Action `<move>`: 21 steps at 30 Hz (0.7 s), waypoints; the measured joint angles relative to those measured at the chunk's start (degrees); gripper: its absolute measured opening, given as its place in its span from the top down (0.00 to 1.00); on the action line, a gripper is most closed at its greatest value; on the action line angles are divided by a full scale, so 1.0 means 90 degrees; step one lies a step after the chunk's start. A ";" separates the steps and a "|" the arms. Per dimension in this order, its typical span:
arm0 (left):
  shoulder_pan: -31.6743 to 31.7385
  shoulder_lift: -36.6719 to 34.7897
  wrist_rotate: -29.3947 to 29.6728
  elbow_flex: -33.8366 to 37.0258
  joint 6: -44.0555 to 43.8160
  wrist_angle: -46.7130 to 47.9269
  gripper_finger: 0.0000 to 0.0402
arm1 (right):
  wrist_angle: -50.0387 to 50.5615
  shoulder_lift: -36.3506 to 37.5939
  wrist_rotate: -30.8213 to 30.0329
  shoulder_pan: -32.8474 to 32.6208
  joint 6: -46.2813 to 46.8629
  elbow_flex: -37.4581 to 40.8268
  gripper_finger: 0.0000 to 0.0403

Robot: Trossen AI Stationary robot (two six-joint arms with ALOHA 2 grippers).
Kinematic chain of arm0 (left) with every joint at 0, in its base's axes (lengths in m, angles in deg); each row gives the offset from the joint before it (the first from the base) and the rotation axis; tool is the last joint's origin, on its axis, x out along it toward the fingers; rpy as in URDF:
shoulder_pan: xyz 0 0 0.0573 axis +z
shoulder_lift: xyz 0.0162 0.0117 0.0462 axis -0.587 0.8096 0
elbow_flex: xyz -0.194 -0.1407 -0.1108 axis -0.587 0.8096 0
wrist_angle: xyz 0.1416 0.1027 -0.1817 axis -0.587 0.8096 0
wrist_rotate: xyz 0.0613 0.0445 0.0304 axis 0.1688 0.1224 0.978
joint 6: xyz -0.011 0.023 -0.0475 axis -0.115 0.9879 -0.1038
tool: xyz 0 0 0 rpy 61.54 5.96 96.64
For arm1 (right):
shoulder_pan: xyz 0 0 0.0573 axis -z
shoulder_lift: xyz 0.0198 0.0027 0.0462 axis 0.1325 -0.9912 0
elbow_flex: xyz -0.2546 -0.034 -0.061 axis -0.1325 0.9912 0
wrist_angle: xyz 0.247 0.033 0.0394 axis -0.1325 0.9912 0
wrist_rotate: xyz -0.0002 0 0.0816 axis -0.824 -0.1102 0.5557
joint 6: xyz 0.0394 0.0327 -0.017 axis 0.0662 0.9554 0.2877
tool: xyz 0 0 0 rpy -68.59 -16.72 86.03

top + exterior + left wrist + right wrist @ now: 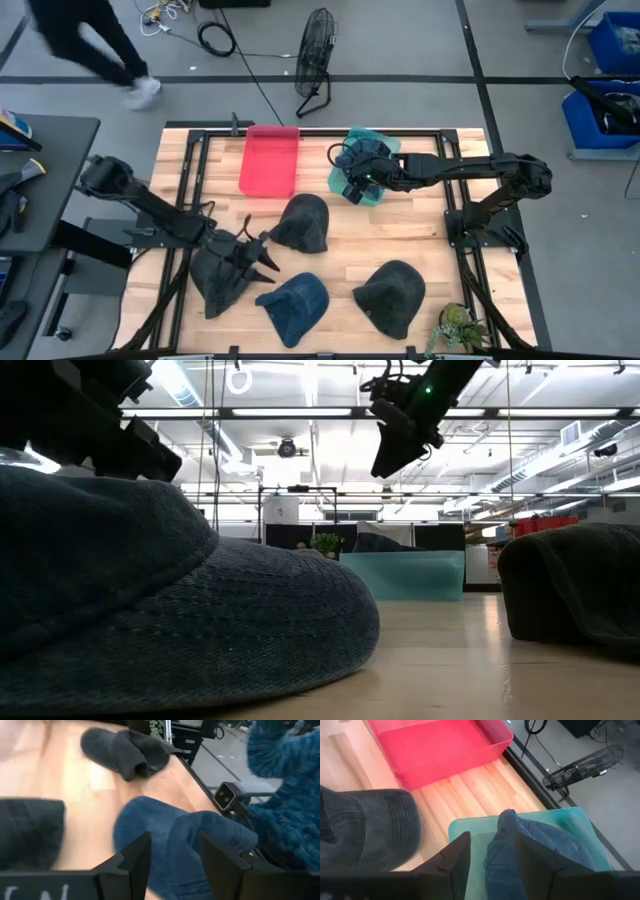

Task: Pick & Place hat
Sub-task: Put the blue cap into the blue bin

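Note:
I should take the hat (296,308) with my left gripper and hand it over, because my right gripper is over the teal bin (378,136), far from the blue denim hat.
A blue denim hat (295,305) (150,830) rests on its brim near the table's near edge and fills the low view (150,590). My left gripper (268,265) (172,840) (140,445) hovers open just above and left of it. A second blue hat (535,850) (380,540) lies inside the teal bin (385,140) (400,575). My right gripper (352,188) (490,837) (390,455) hangs open in the air over that bin, with the hat below it.
A red bin (270,160) (435,745) stands left of the teal one. Dark hats (220,280) lie mid-table (302,222), near right (392,295) and under the left arm. A small plant (460,325) stands at the near right corner. A person (90,45) walks beyond the table.

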 joint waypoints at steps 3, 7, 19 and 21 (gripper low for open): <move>-0.0194 0.0451 0.0038 0.0000 -0.0179 -0.0544 0.60 | 0.0002 0.0000 -0.0002 0.0000 0.0068 0.0002 0.62; -0.0380 0.1115 0.0256 -0.0225 -0.0154 -0.1141 0.60 | -0.0001 -0.0002 -0.0003 0.0000 0.0068 0.0002 0.63; -0.0493 0.2372 0.0295 -0.1931 0.0322 0.1470 0.43 | 0.0037 -0.0024 0.0009 0.0000 0.0614 0.0009 0.63; -0.0501 0.2417 0.0298 -0.1965 0.0294 0.1471 0.44 | 0.0062 -0.0024 0.0009 0.0000 0.0601 0.0011 0.63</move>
